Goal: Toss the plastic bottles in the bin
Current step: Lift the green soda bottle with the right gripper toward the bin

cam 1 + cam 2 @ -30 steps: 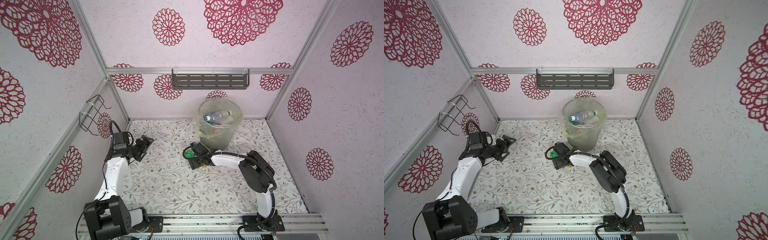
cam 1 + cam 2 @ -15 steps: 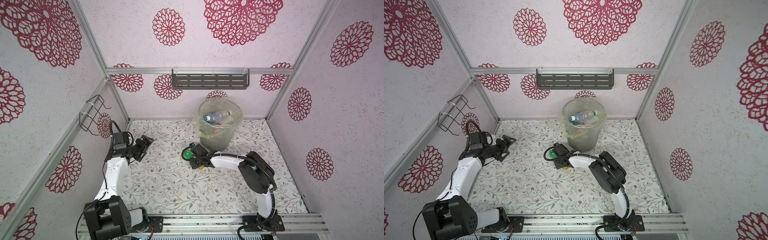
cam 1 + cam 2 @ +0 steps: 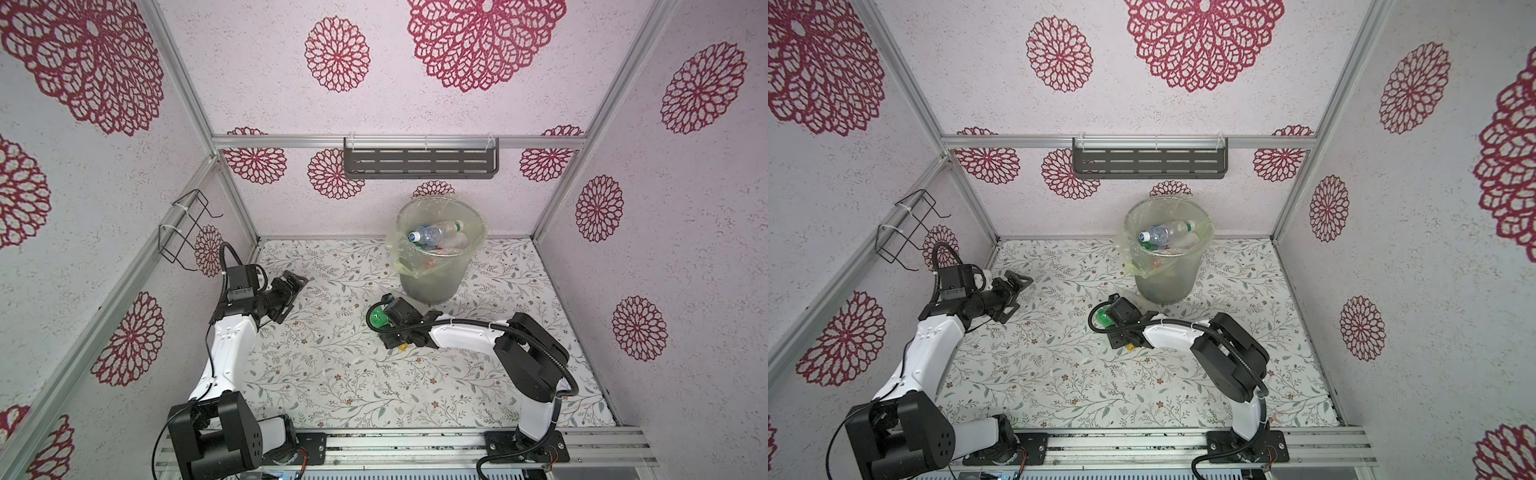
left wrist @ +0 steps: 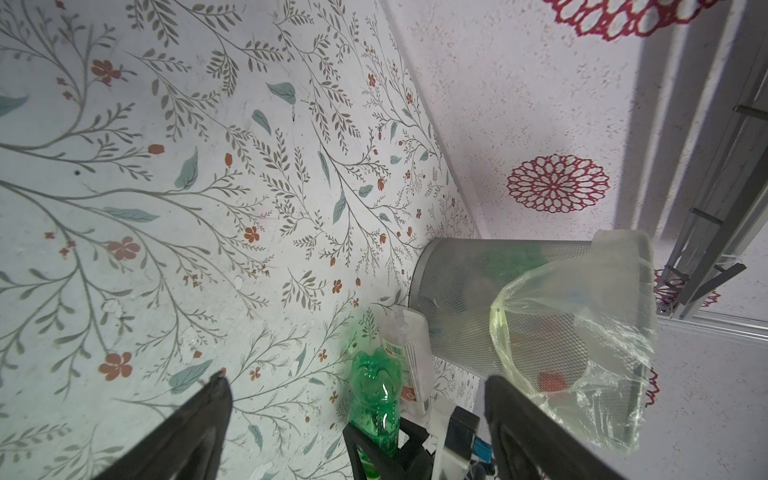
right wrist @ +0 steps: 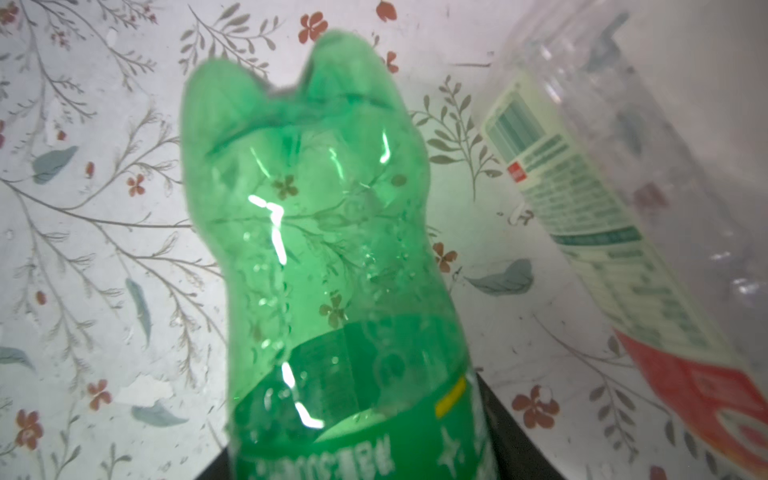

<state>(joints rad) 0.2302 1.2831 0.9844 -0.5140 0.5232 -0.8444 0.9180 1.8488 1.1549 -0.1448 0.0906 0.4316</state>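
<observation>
I keep lifting with my right gripper, which holds the green bottle [image 5: 352,392] by its label, clear of the clear bottle, until it hangs over the bin's opening [image 3: 442,222].
A green plastic bottle [image 5: 316,249] is held just above the floral floor in front of the bin [image 3: 432,278], and my right gripper [image 3: 384,321] is shut on its labelled part. Both top views show the green bottle [image 3: 1102,319] poking out left of the wrist. Beside it lies a clear bottle [image 5: 615,199] with a white and red label, close to the bin's base [image 4: 457,282]. The mesh bin, lined with a yellowish bag, holds several bottles [image 3: 432,235]. My left gripper [image 3: 293,299] hangs open and empty at the far left, facing the green bottle [image 4: 376,390].
A dark slotted shelf [image 3: 419,163] hangs on the back wall above the bin. A black wire rack [image 3: 187,230] sticks out from the left wall near my left arm. Patterned walls close in three sides, and a metal rail [image 3: 415,446] runs along the front.
My right gripper's jaws have closed onto the green bottle. The left arm has not moved.
</observation>
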